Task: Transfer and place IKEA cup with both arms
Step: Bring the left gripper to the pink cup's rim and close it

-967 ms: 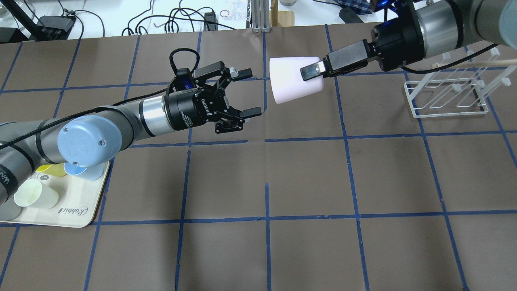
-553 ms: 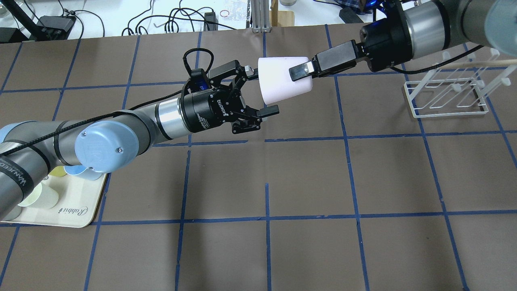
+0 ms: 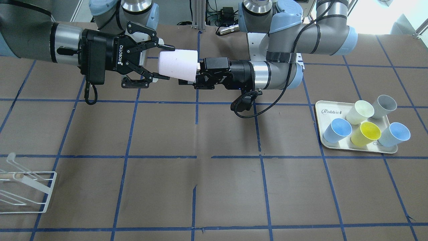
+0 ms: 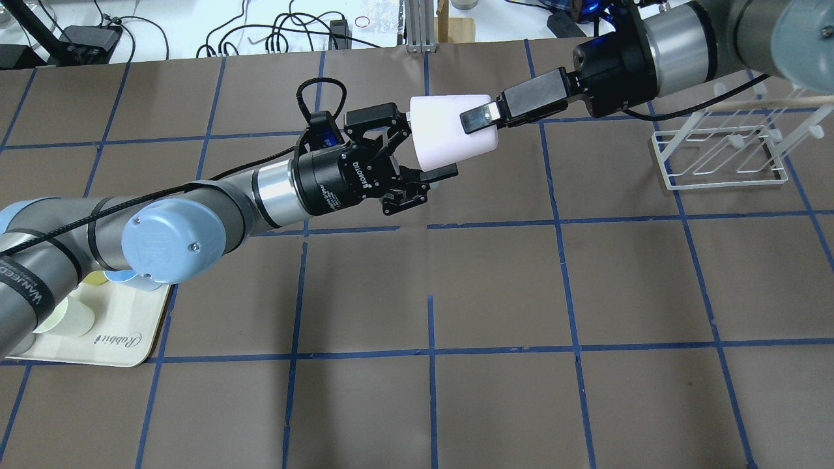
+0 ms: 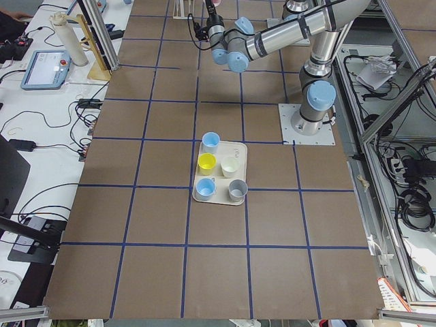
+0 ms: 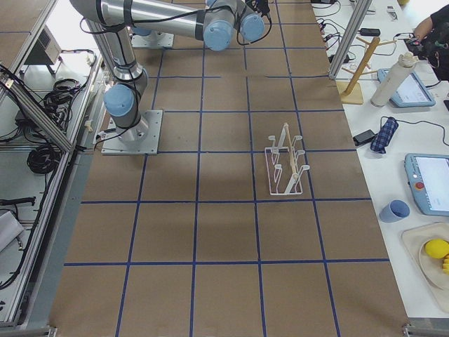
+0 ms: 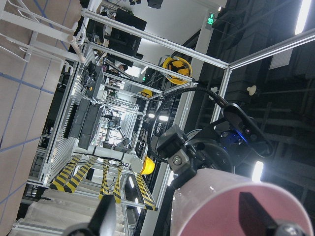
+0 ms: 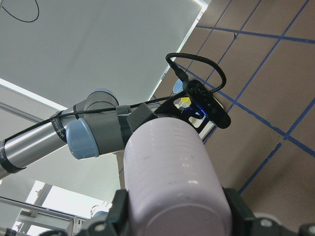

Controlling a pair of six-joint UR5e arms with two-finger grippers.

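The pink cup [image 3: 178,65] will hang by its rim and keep its round shape when I carry it, because my left gripper's finger [image 7: 253,214] reaches into the cup's opening.
The pale pink IKEA cup [image 4: 443,137] hangs on its side in mid-air over the far middle of the table, wide end toward my left arm. My right gripper [image 4: 475,120] is shut on its narrow end, one finger above and one below. In the front-facing view the right gripper [image 3: 164,63] holds the cup [image 3: 179,65] from that view's left. My left gripper [image 4: 423,148] is open, with one finger inside the cup's wide end and the other outside it. The cup shows in the lower right of the left wrist view [image 7: 236,206] and the lower middle of the right wrist view [image 8: 172,167].
A cream tray [image 3: 354,148] with blue, yellow, cream-green and grey cups sits on my left side, partly under the left arm in the overhead view [image 4: 130,339]. A white wire rack [image 4: 717,156] stands at the far right.
My left gripper has moved toward the cup and my right arm has carried the cup leftward. The left fingers now straddle the cup's wall at the rim, one inside and one outside, where before there was a gap.
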